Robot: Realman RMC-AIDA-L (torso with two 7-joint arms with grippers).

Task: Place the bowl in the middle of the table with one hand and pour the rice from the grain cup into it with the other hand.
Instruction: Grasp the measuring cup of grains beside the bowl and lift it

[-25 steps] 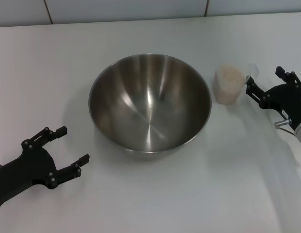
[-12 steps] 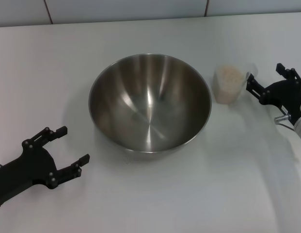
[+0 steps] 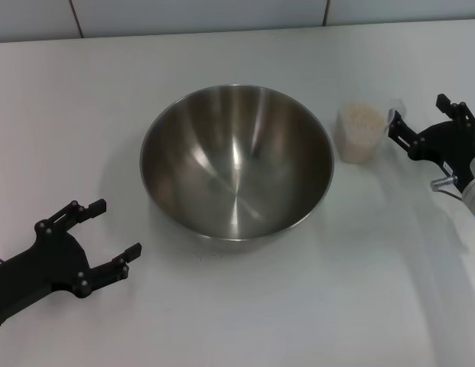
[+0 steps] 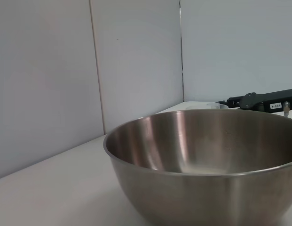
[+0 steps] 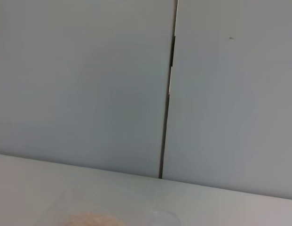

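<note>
The rice (image 3: 362, 122) will settle low, far below the bowl's rim, when I pour, because the steel bowl (image 3: 237, 162) is much wider than the grain cup.
The steel bowl (image 3: 236, 162) stands empty in the middle of the white table (image 3: 336, 306); it fills the lower right of the left wrist view (image 4: 207, 165). The clear grain cup (image 3: 361, 132), full of beige rice (image 3: 362, 118), stands upright just right of the bowl. My right gripper (image 3: 418, 119) is open, its fingers pointing at the cup from the right, a small gap away. In the right wrist view only the top of the rice (image 5: 96, 220) shows at the bottom edge. My left gripper (image 3: 113, 229) is open and empty at the front left, clear of the bowl.
A tiled wall edge (image 3: 222, 15) runs along the back of the table. The right gripper also shows far off in the left wrist view (image 4: 258, 100), beyond the bowl's rim.
My right gripper has moved a little back and up the view beside the cup. The cup, bowl and left arm have not moved.
</note>
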